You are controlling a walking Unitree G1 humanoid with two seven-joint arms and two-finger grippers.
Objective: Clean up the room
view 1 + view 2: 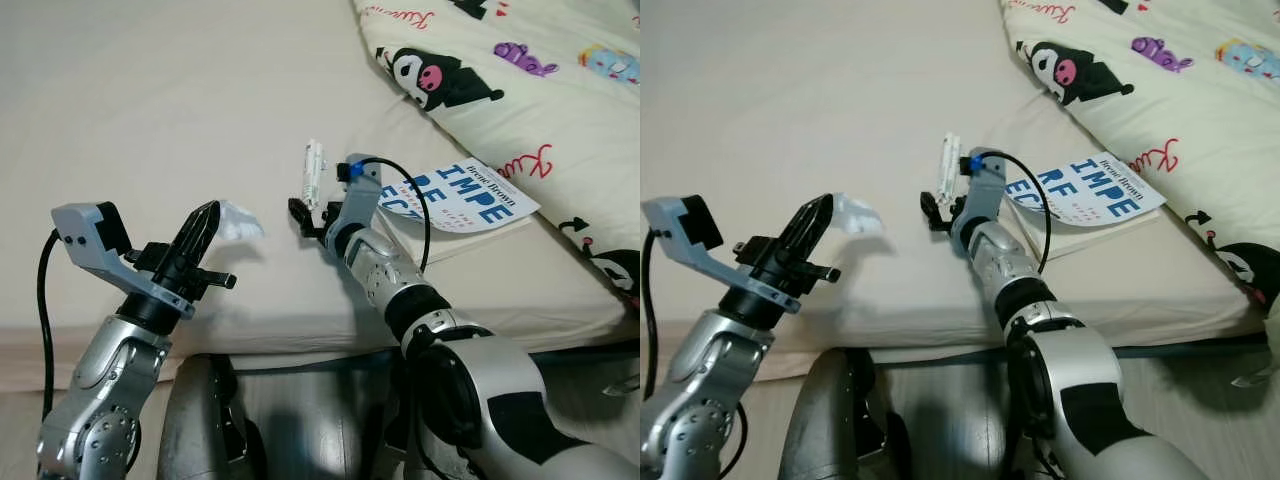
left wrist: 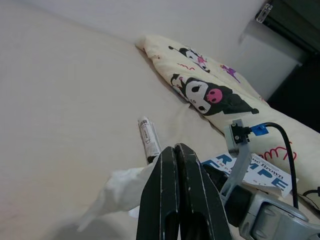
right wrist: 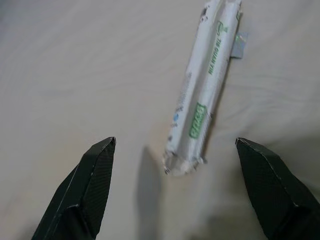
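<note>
I expect a small shiny scrap [image 3: 239,45] to come along when I lift the white wrapper [image 3: 203,87], because the scrap sticks out from under the white wrapper's long edge.
A crumpled white tissue [image 1: 238,222] hangs from the tips of my left gripper [image 1: 207,216], which is shut on it just above the near part of the bed. The tissue [image 2: 122,189] also trails from the closed black fingers [image 2: 175,200] in the left wrist view. A white tube-shaped wrapper with green print [image 3: 202,90] lies on the sheet in the middle of the bed [image 1: 314,172]. My right gripper [image 3: 185,192] stands open right in front of it, one fingertip [image 3: 92,180] on each side, apart from it.
A white book with blue lettering [image 1: 465,195] lies on the bed right of my right arm, against a cream cartoon-print duvet [image 1: 520,80]. The cream sheet [image 1: 150,100] stretches bare to the left. The bed's near edge [image 1: 300,335] runs below both grippers.
</note>
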